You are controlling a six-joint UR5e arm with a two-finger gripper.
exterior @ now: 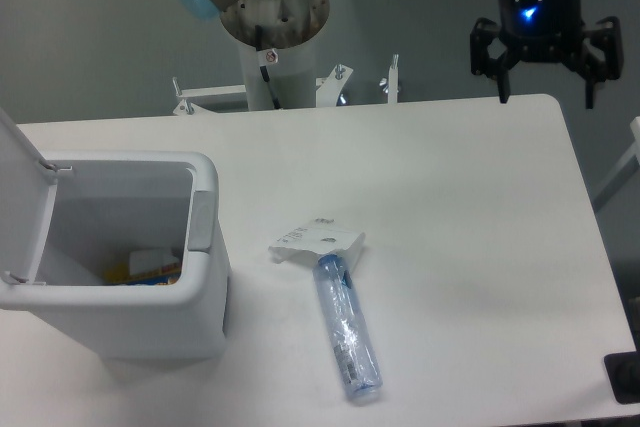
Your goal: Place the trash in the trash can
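My gripper will lift the crumpled white paper wrapper point(318, 237) free and leave the bottle behind, since only the bottle's top end point(330, 263) overlaps the wrapper.
The crumpled white paper wrapper point(318, 240) lies on the table near its middle. The clear blue-tinted plastic bottle point(347, 327) lies just below it, its top end touching the wrapper, pointing toward the front edge. The white trash can point(150, 322) stands at the left with its flip lid point(20, 197) open and a grey latch point(203, 220) on its right wall. Some coloured items lie inside it. My gripper point(545, 95) hangs open and empty above the table's far right corner, far from both pieces of trash.
The arm's base column point(275, 27) stands behind the table's far edge with metal brackets point(340, 82) beside it. A dark object point(625, 377) sits at the front right corner of the white table point(470, 227).
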